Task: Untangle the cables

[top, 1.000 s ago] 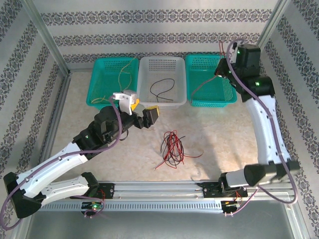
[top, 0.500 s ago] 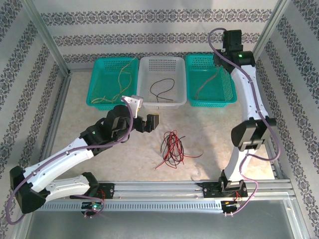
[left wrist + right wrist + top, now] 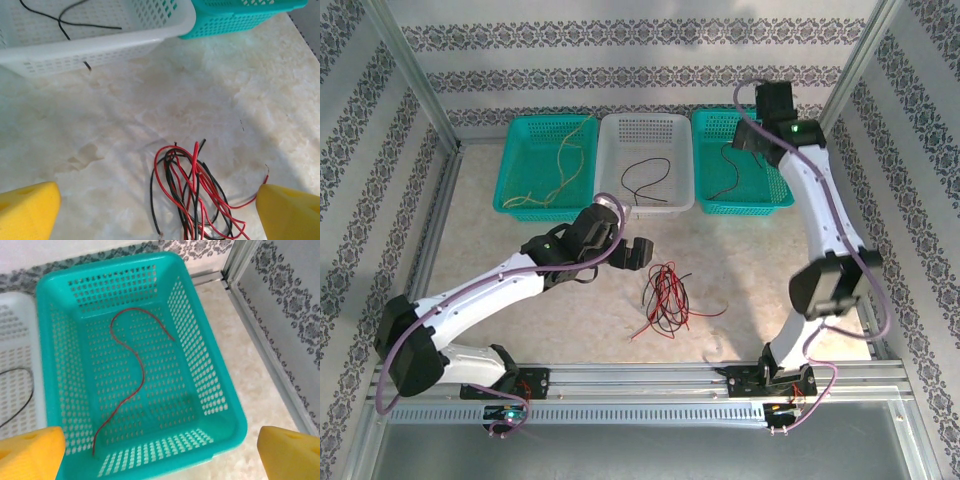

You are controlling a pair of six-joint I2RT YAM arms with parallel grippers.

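My gripper is about to lift the red cable point(image 3: 667, 270), which will come up only partway and drag the tangle along, because red loops weave through the black cables point(image 3: 668, 300).
A tangle of red and black cables point(image 3: 665, 298) lies on the table's middle, and in the left wrist view the cables point(image 3: 200, 200) sit between and below my yellow pads. My left gripper point(image 3: 635, 252) hovers open just left of and above the tangle, holding nothing point(image 3: 159, 215). My right gripper point(image 3: 752, 140) hangs open over the right teal basket point(image 3: 785, 205). A single red cable point(image 3: 135, 385) lies loose on that basket's floor, clear of the gripper point(image 3: 160, 455). The white basket point(image 3: 610, 125) holds a black cable point(image 3: 645, 175). Yellow cables point(image 3: 560, 165) lie in the left teal basket point(image 3: 510, 170).
The three baskets stand in a row at the back of the table. A metal frame post point(image 3: 240, 270) and the patterned wall stand right of the right basket. The arms' base rail point(image 3: 640, 380) runs along the near edge.
My right gripper opened and the red cable dropped from it into the right teal basket. My left arm swung right and down toward the tangle, still open.
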